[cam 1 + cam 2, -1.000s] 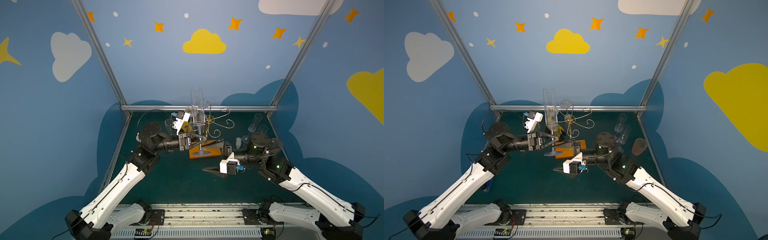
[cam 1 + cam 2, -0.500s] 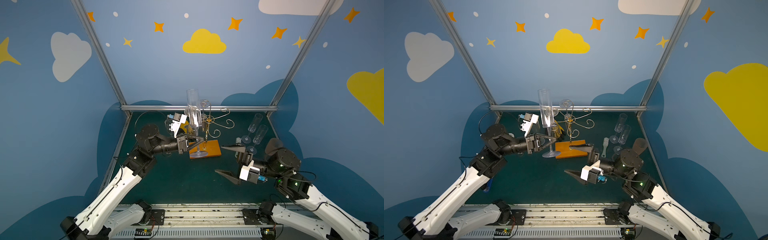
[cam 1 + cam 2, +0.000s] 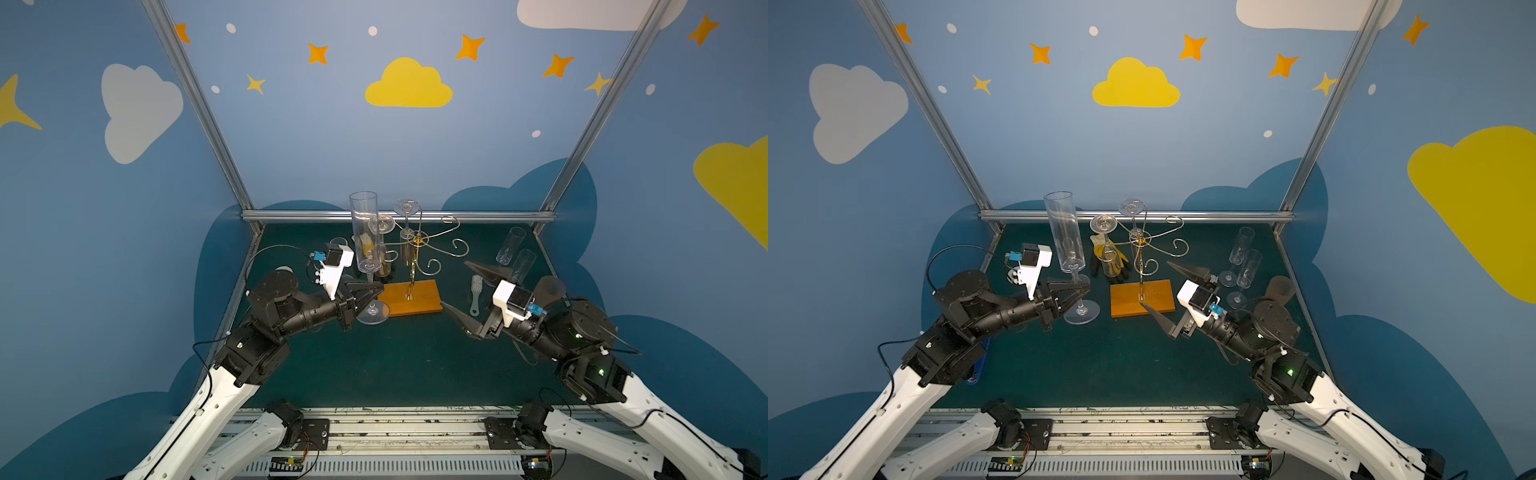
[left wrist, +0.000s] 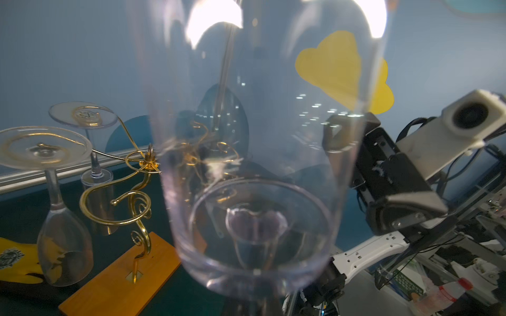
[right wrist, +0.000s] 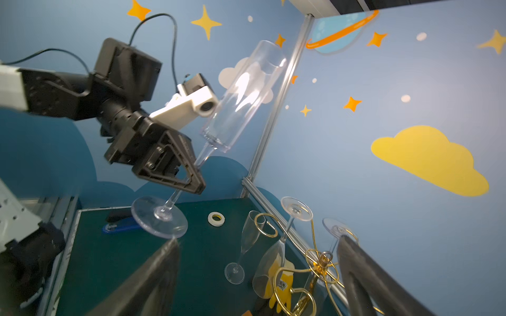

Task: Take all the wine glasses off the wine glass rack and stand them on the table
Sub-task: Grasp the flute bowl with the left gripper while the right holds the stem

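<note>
The wine glass is held by its stem (image 3: 369,276) in my left gripper, across the rack from the flutes. My right gripper should take its bowl (image 3: 365,230) and carry the wine glass over.
The wine glass (image 3: 365,232), a tall clear flute, stands almost upright to the left of the wine glass rack (image 3: 417,243) and is clear of its gold wire arms. My left gripper (image 3: 370,293) is shut on its stem, as the right wrist view shows, with the left gripper (image 5: 189,175) under the bowl (image 5: 243,95). In the left wrist view the bowl (image 4: 254,164) fills the middle. The rack's orange base (image 3: 1142,297) lies between the arms. My right gripper (image 3: 1155,283) is open and empty, just right of the base. Two glasses (image 3: 381,224) (image 3: 406,206) hang upside down on the rack.
Two flutes (image 3: 509,245) (image 3: 521,266) stand at the back right, beside a brush (image 3: 476,291) and a brown cup (image 3: 550,291). A yellow glove (image 3: 1108,249) lies behind the rack. A tape roll (image 5: 216,219) and a blue stapler (image 5: 117,227) lie at the left.
My left gripper has carried the flute leftward, away from the rack. My right arm has pulled back from the front of the base to its right side, still open.
</note>
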`<state>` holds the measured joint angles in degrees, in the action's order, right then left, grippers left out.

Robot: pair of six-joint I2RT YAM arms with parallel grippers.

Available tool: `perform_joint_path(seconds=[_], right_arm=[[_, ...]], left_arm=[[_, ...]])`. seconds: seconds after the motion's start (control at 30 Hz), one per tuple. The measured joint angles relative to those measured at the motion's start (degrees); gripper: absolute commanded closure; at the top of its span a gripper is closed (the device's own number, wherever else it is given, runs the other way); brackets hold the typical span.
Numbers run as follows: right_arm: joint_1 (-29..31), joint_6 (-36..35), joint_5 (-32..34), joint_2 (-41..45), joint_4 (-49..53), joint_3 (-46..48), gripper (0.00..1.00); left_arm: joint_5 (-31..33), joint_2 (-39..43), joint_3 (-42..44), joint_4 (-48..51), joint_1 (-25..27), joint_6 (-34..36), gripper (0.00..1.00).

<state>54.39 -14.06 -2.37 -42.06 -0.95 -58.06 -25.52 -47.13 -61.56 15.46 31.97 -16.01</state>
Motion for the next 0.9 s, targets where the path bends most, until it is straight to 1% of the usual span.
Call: perform_joint_path(seconds=[0.03,0.13,0.3,0.43,0.57,0.7,0.9], right_arm=[[0.0,2.1,1.7,-0.3,1.0,-1.3,0.11],[0.0,6.7,3.9,-0.6,1.8,-2.8,0.11],[0.1,12.2,4.0,-0.7,1.7,-2.8,0.11],[0.1,14.6,0.6,-1.6,2.1,-2.9,0.11],[0.1,16.8,-3.5,-4.5,3.9,-5.1,0.11],[0.1,18.8,-5.7,-7.3,4.8,-6.4,0.11],[-1.0,21.9,-9.4,-8.7,5.1,-6.5,0.11]], left_arm=[[0.2,0.0,0.0,0.4,0.1,1.2,0.97],[0.4,0.1,0.0,1.2,0.6,4.0,0.97],[1.4,-0.1,0.1,1.7,3.0,7.7,0.97],[3.0,-1.1,0.1,2.3,6.1,10.6,0.97],[4.6,-2.9,0.1,2.7,8.7,13.0,0.97],[6.1,-3.9,0.1,2.8,10.2,14.6,0.97],[8.2,-4.0,0.1,3.0,11.4,16.2,0.97]])
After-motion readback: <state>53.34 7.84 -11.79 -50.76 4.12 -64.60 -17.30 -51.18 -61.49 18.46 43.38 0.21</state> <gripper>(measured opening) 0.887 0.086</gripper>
